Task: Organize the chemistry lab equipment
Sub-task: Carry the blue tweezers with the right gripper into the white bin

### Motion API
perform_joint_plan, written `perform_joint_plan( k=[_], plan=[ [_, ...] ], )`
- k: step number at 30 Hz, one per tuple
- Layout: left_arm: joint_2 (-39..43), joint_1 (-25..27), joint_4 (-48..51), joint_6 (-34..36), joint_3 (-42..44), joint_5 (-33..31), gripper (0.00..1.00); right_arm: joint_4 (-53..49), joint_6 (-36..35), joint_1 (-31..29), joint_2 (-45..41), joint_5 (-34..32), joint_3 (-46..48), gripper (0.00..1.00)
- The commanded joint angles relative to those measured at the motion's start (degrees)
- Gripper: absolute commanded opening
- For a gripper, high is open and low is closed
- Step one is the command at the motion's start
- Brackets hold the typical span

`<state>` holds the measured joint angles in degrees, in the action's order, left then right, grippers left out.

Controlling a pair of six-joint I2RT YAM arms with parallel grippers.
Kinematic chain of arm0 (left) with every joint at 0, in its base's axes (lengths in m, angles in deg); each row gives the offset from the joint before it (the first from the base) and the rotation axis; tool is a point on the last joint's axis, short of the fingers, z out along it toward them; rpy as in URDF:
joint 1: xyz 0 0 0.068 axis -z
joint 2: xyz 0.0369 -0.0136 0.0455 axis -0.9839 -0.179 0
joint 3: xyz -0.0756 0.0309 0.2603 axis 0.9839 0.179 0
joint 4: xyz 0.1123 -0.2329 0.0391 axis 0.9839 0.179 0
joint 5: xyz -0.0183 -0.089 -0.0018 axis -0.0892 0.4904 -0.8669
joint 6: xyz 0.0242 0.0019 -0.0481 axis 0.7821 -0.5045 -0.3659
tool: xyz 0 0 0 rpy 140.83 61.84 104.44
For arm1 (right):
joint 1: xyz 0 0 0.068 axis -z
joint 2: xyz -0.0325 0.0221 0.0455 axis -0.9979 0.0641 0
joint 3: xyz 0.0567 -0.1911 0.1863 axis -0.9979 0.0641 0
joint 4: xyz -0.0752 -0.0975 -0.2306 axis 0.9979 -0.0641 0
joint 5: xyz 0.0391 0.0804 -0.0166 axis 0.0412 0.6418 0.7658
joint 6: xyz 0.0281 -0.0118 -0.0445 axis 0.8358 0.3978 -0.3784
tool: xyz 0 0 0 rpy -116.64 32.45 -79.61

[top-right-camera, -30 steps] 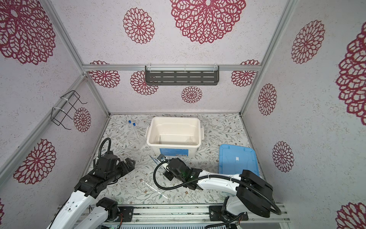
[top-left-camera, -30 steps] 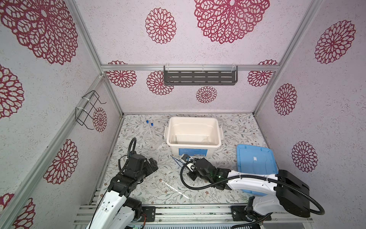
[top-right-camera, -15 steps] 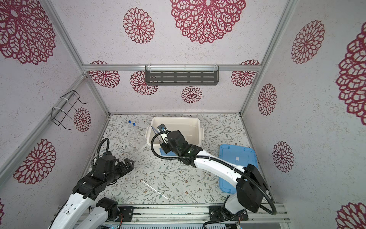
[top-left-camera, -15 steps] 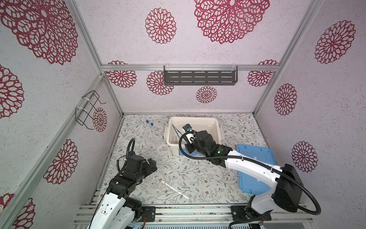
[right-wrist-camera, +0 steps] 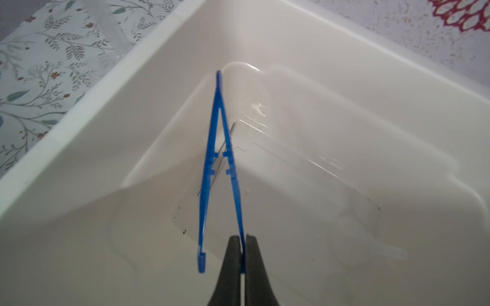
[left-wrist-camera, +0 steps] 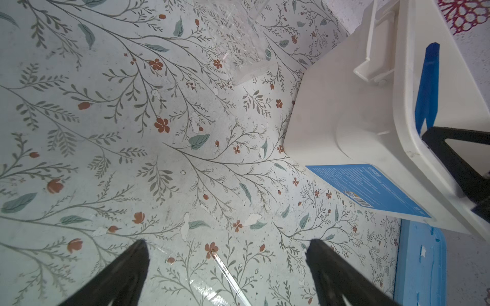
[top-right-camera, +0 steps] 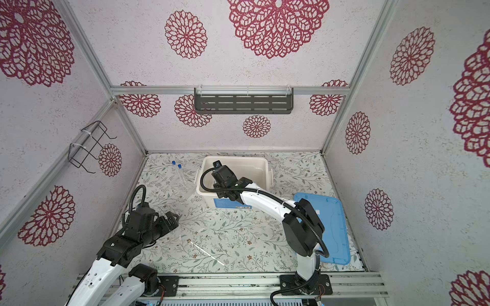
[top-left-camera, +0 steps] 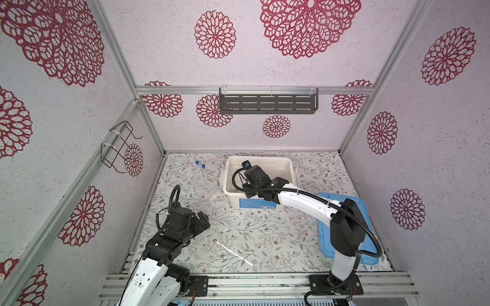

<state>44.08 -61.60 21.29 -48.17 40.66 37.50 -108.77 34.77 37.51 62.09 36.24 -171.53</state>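
The blue tweezers (right-wrist-camera: 208, 163) are hanging inside the white tub's sides, so my right gripper keeps moving them down until they get to the open part of the tub's bottom (right-wrist-camera: 285, 196) next to the grey metal piece.
My right gripper (right-wrist-camera: 242, 238) is shut on one leg of the blue tweezers (right-wrist-camera: 218, 90), which are held by the tip, joined end pointing away, inside the white tub (right-wrist-camera: 185, 47). A thin grey metal piece (right-wrist-camera: 232, 127) lies on the tub floor behind them. My left gripper (left-wrist-camera: 227, 241) is open, low over the table at the front left in both top views (top-left-camera: 202, 220) (top-right-camera: 172, 216). The thin white stick (left-wrist-camera: 225, 273) lies on the table to the right of it, untouched, and shows in both top views (top-left-camera: 233, 253) (top-right-camera: 206, 253). Two clear tubes with blue caps (top-left-camera: 200, 164) stand in the see-through holder (top-left-camera: 205, 185) left of the tub.
The white tub (top-left-camera: 265, 158) stands at the back middle of the floral table. The flat blue lid (top-left-camera: 368, 212) lies to its right, partly under my right arm (top-left-camera: 305, 201). The see-through holder (left-wrist-camera: 238, 39) is close to the tub's left corner.
My right arm has swung from the front middle of the table up and back over the tub, carrying the blue tweezers. The left arm has barely moved.
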Motion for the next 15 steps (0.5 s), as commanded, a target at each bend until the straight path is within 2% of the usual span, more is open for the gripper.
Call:
perform_joint_plan(
  k=[1,15],
  plan=[
    [0.5,-0.7,1.0,0.7,-1.7,-1.1,0.97,-5.7,7.5,1.1,2.0,-5.9,-3.7,0.00],
    [0.7,-0.8,0.7,1.1,-1.8,-0.6,0.97,-7.9,12.4,5.7,9.2,1.0,-9.0,0.00]
  ],
)
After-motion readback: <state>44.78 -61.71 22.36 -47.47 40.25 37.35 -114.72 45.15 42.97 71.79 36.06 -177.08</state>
